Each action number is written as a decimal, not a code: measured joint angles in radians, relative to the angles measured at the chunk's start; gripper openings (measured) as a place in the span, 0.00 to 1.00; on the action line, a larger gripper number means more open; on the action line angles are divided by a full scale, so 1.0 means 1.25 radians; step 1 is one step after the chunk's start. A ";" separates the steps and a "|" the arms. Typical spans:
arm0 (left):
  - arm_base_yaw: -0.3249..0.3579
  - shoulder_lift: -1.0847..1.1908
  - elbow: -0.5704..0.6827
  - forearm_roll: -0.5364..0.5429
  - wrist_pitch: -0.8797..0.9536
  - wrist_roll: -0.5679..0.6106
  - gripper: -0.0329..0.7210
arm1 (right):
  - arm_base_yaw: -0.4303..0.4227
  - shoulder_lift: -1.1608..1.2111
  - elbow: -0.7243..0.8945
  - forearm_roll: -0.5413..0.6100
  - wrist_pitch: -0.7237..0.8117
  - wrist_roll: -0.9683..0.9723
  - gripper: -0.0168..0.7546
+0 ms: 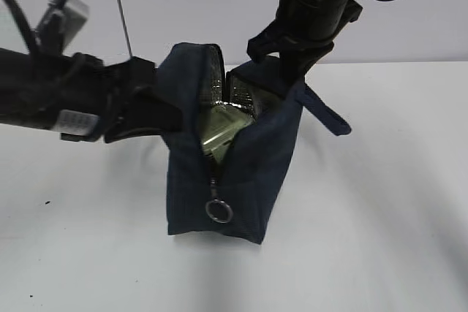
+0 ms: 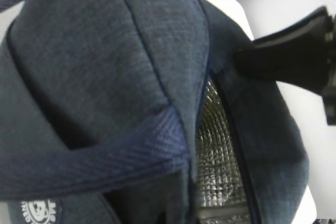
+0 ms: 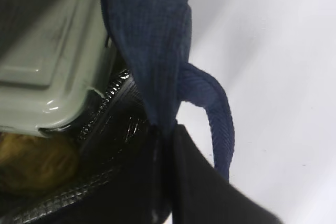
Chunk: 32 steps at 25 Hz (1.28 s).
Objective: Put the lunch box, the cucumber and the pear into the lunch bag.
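The lunch bag leans crooked around the tilted lunch box (image 1: 225,129), so my left gripper should open, take the bag's side (image 1: 188,153) beside it anew and steady the bag upright.
The dark navy lunch bag (image 1: 241,180) stands upright on the white table with its top open. The sage-green lunch box (image 1: 223,128) lies tilted inside the opening and shows close up in the right wrist view (image 3: 47,51). Under it a yellow-brown patch of the pear (image 3: 31,161) shows. The cucumber is hidden. My left gripper (image 1: 164,104) holds the bag's left wall, and its wrist view is filled with bag fabric (image 2: 105,51). My right gripper (image 1: 289,63) is shut on the bag's right rim (image 3: 147,35), which is pinched between its black fingers (image 3: 210,192).
The zipper's ring pull (image 1: 218,211) hangs low on the bag's front. One loop handle (image 1: 325,111) sticks out to the right, and another (image 2: 94,166) crosses the left wrist view. Silver lining (image 2: 215,156) shows inside. White table (image 1: 380,239) surrounds the bag.
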 joint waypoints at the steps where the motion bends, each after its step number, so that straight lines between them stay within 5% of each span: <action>1: -0.024 0.017 -0.011 -0.002 -0.018 0.001 0.02 | 0.000 0.000 0.001 -0.021 0.000 0.000 0.03; 6: -0.076 0.083 -0.055 -0.033 -0.058 0.003 0.02 | -0.002 0.000 0.001 -0.055 0.000 -0.002 0.03; 22: -0.081 0.117 -0.063 -0.014 -0.052 0.004 0.04 | -0.002 0.060 0.001 -0.089 -0.006 -0.005 0.03; 28: -0.081 0.117 -0.063 0.002 -0.052 0.026 0.13 | -0.002 0.060 0.001 -0.065 -0.006 -0.005 0.03; 32: -0.081 0.117 -0.063 0.006 -0.054 0.044 0.30 | -0.002 0.060 0.001 -0.032 -0.006 -0.005 0.11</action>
